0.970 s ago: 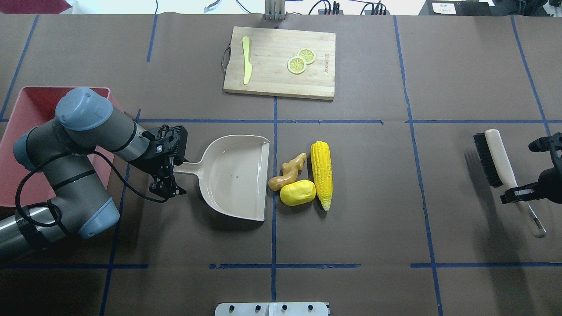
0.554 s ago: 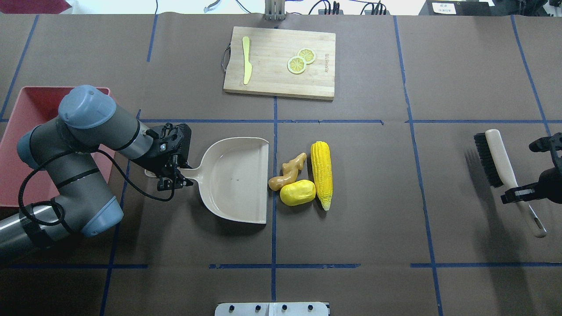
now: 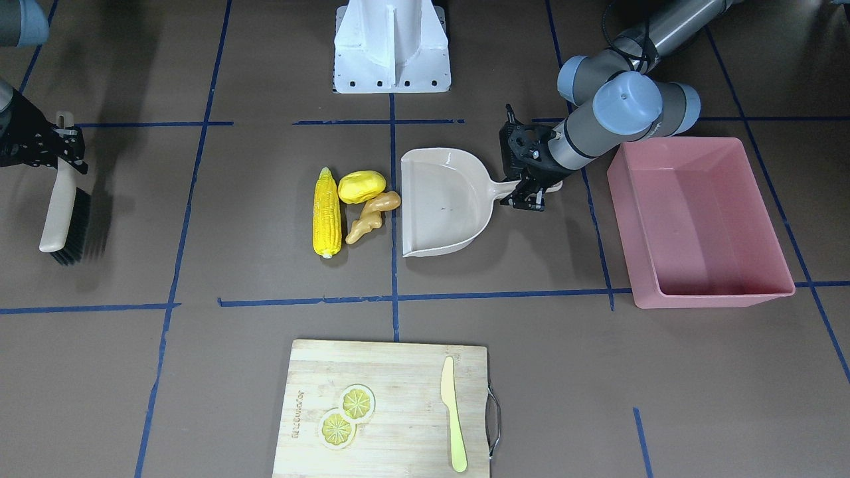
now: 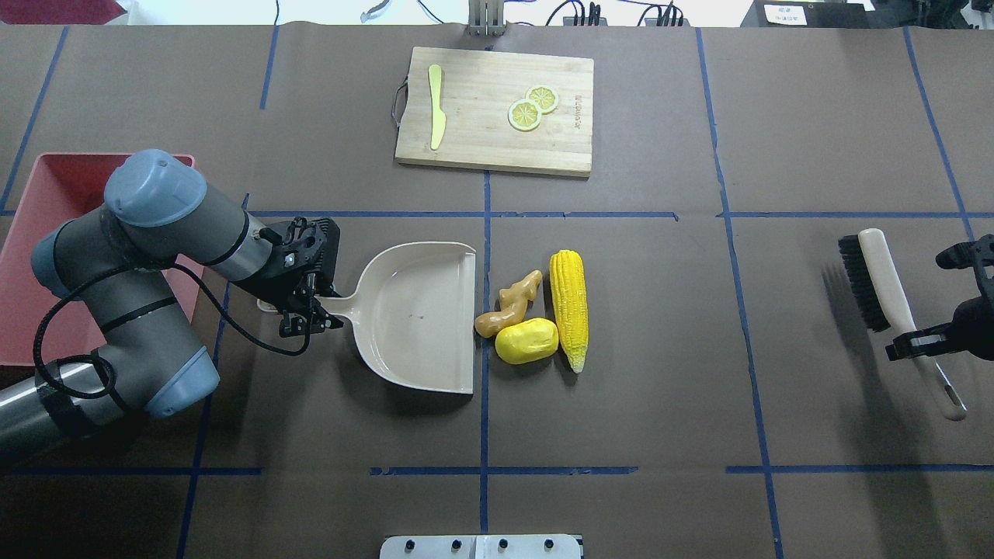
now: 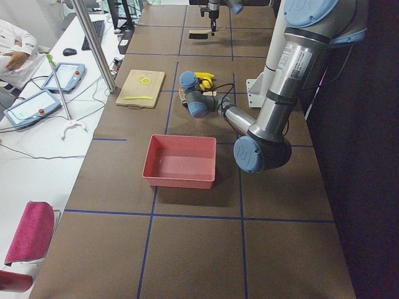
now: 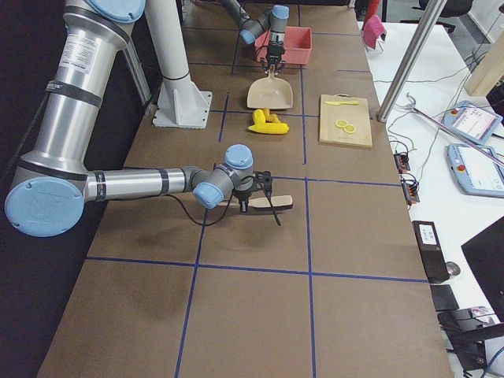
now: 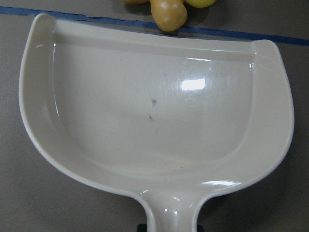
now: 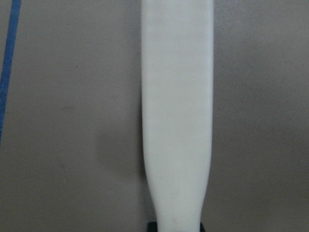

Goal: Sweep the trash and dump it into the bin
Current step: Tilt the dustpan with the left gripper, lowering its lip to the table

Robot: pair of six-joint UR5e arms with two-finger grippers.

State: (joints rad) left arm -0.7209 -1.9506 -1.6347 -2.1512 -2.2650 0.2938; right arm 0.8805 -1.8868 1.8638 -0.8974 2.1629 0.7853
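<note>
My left gripper has the dustpan's edge (image 3: 404, 204) against the ginger root, so it should gently move the dustpan back and keep it steady while my right gripper brings the brush (image 3: 65, 214).
The trash lies mid-table: a yellow corn cob (image 4: 568, 309), a yellow potato-like piece (image 4: 526, 340) and a tan ginger root (image 4: 509, 303), just off the open lip of the beige dustpan (image 4: 411, 314). My left gripper (image 4: 311, 317) is shut on the dustpan's handle; in the left wrist view the pan (image 7: 154, 116) is empty, with the ginger (image 7: 169, 14) beyond its lip. The pink bin (image 4: 31, 233) stands empty behind my left arm. Far right, my right gripper (image 4: 920, 341) is shut on the white handle of a black-bristled brush (image 4: 877, 279), held above the table.
A wooden cutting board (image 4: 495, 110) at the far side carries a pale knife (image 4: 436, 116) and two lemon slices (image 4: 532, 107). The robot's base plate (image 3: 392, 46) sits at the near edge. A person sits at a side desk (image 5: 19, 56).
My left gripper moved slightly to the right, closed on the dustpan's handle; the dustpan shifted slightly with it. The right arm and the brush stayed still.
</note>
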